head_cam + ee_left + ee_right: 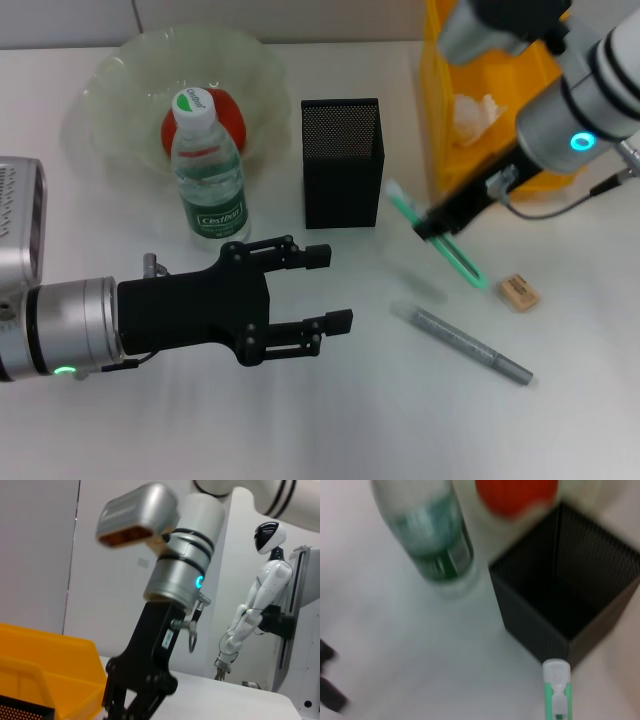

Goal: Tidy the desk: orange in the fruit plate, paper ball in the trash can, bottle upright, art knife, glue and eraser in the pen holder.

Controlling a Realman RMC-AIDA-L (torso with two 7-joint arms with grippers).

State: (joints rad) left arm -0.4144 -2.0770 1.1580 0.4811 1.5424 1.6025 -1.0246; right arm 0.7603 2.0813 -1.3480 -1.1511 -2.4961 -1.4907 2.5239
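Observation:
My right gripper should turn the art knife upright, with its green end down, over the holder's opening (341, 127), because the knife is slanted with its white tip (393, 188) toward the pen holder.
On the white desk (350, 420), my right gripper (437, 222) is shut on the mint-green art knife (461, 261), holding it tilted just right of the black mesh pen holder (342, 165). The knife's white tip (556, 672) hangs beside the holder's open mouth (570, 600). The tan eraser (518, 291) and grey glue (465, 343) lie on the desk in front of it. The orange (232, 115) sits in the pale green fruit plate (120, 70), with the bottle (207, 170) upright before it. The paper ball (478, 112) lies in the yellow trash can (450, 60). My left gripper (335, 290) hovers open, empty, in front of the bottle.
The left wrist view shows my right arm's gripper (135, 695) beside the yellow trash can (45, 665), and a white humanoid figure (255, 610) stands far behind the desk. The desk's back edge meets a wall behind the plate.

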